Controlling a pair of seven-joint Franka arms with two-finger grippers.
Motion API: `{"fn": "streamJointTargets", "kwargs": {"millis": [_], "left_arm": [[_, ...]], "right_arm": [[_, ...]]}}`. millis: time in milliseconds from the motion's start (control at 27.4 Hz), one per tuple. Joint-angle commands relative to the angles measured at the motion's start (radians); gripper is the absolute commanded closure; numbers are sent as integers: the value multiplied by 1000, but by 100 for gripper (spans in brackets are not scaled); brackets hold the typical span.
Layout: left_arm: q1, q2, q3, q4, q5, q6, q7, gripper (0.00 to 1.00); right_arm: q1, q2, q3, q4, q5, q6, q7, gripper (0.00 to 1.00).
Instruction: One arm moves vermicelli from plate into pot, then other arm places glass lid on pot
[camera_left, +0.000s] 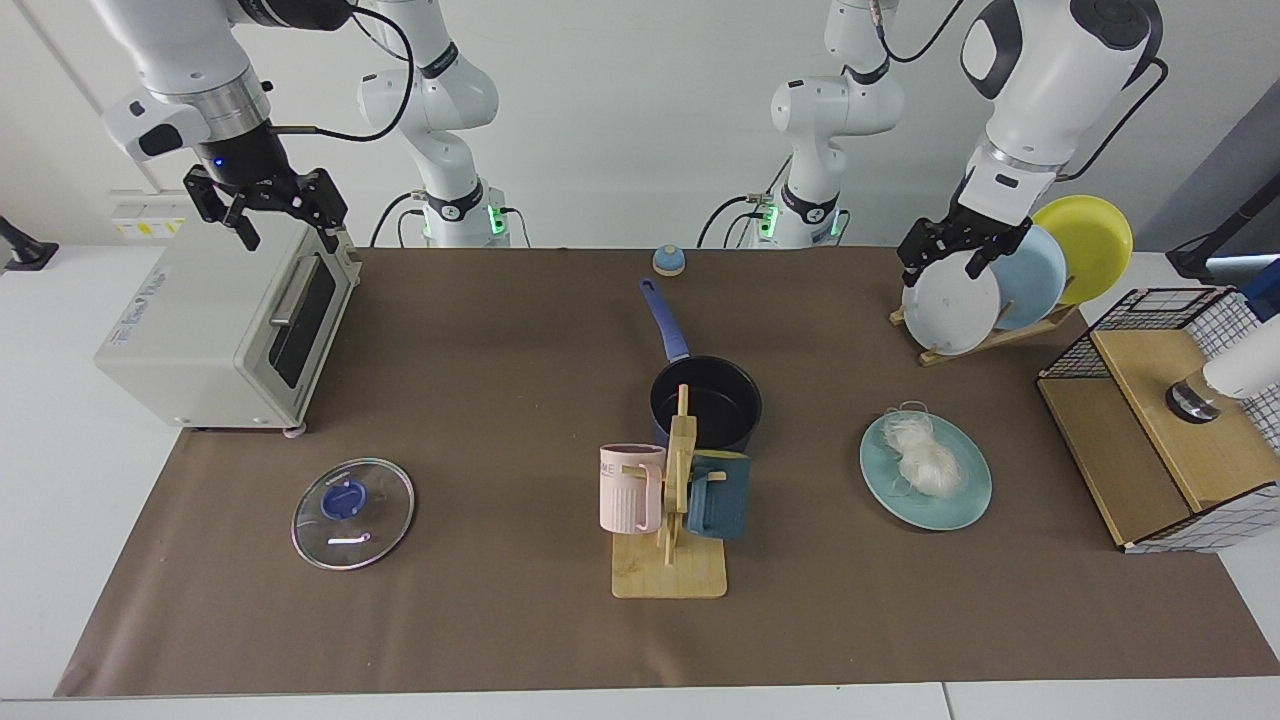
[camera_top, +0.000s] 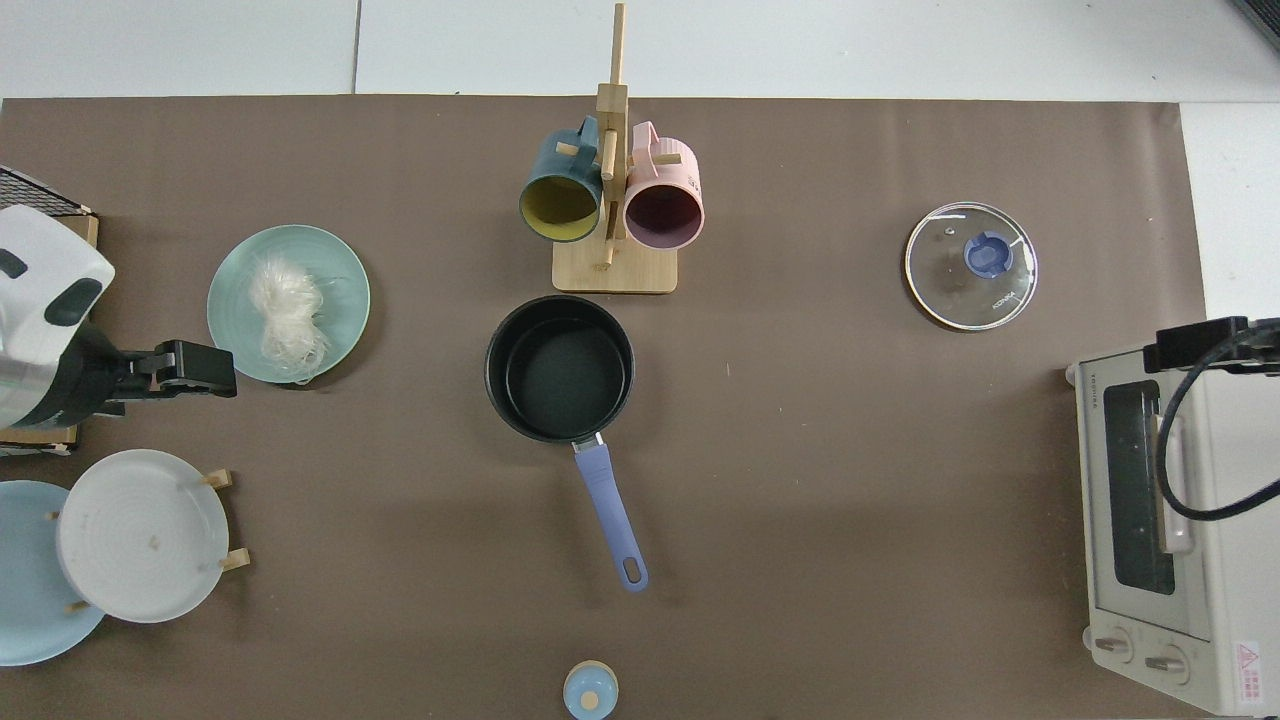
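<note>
I expect the glass lid (camera_left: 354, 514) to sit across the whole of the pot's opening (camera_left: 707, 401) when I lower it, because the lid's rim is just as wide as the opening.
The vermicelli (camera_left: 925, 455) (camera_top: 285, 320) lies as a whitish clump on the teal plate (camera_left: 965, 505) (camera_top: 345, 270). Mid-table stands the pot (camera_left: 705, 400) (camera_top: 560, 368), black inside and holding nothing, its blue handle pointing toward the arm bases. Flat on the mat near the toaster lies the glass lid (camera_left: 352, 513) (camera_top: 970, 265) with its blue knob. My left gripper (camera_left: 945, 268) (camera_top: 200, 370) hovers open above the plate rack, behind the teal plate. Over the toaster, my right gripper (camera_left: 285, 225) (camera_top: 1200, 345) hangs open and holds nothing.
A wooden mug stand (camera_left: 668, 560) with a pink mug (camera_left: 630, 487) and a dark blue mug (camera_left: 718, 495) stands just in front of the pot. A toaster oven (camera_left: 225, 320), a plate rack (camera_left: 1000, 290) and a wire basket (camera_left: 1160, 420) line the sides.
</note>
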Motion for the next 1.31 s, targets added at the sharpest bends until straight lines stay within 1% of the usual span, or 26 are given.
{"fn": "streamJointTargets", "kwargs": {"millis": [0,438,620,803,949,1022,1168,1277], "left_arm": [[-1,0,4,7,-9,-11,11,0],[-1,0,4,7,-11,-4,5,0],[5,12,5,7,-11,73,-4,0],[33,44,5,9,-14,154,-6,0],[31,84,19,12,-14,208,-23,0],[24,119,30,39,-15,232,-43,0],[28,231,31,127,-14,246,-78,0],[31,293,31,167,-14,269,-81,0]], "right_arm": [[-2,-4,-1,1,9,4,-4,0],[0,-5,-1,-2,6,1,4,0],[0,-5,-1,-2,6,-12,4,0],[0,-5,-1,0,5,-8,-3,0],[0,-5,-1,0,8,3,5,0],[-2,-5,-1,0,8,3,5,0],[-5,-5,-9,1,12,1,5,0],[-11,-1,-10,17,23,4,4,0]]}}
